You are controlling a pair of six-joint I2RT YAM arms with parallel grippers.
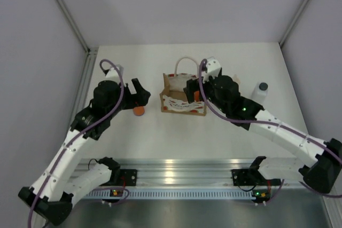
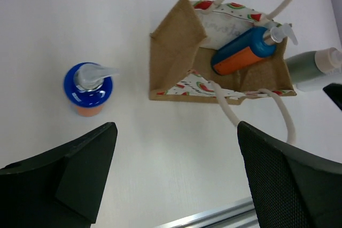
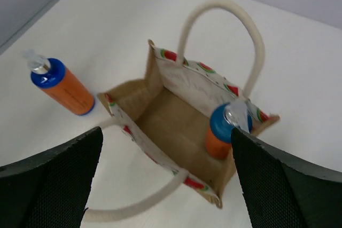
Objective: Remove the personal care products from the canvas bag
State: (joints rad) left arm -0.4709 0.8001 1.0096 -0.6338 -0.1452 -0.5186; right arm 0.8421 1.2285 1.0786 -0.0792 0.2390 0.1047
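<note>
Next, I pull back my open right gripper, because it blocks the canvas bag's opening (image 1: pixel 179 94), and reach my left gripper in for the orange bottle inside (image 3: pixel 219 132).
The canvas bag (image 1: pixel 183 99) stands open mid-table, tan with white loop handles and a red-and-white pattern. One orange bottle with a blue cap (image 3: pixel 224 132) stands inside it at one end; it also shows in the left wrist view (image 2: pixel 243 54). A second orange bottle (image 1: pixel 139 110) stands on the table left of the bag (image 2: pixel 176 52). A grey-green bottle (image 2: pixel 312 68) is at the bag's right side. A white bottle (image 1: pixel 260 92) stands far right. My right gripper (image 1: pixel 192 92) hangs open over the bag's mouth (image 3: pixel 160 110). My left gripper (image 1: pixel 140 94) is open and empty above the outside orange bottle (image 2: pixel 88 86).
The right arm hides the grey-green bottle in the top view. One white handle (image 3: pixel 133 214) droops forward under the right gripper (image 3: pixel 166 174). The metal rail (image 1: pixel 171 166) runs along the table's near edge. Grey walls close in the back and sides.
</note>
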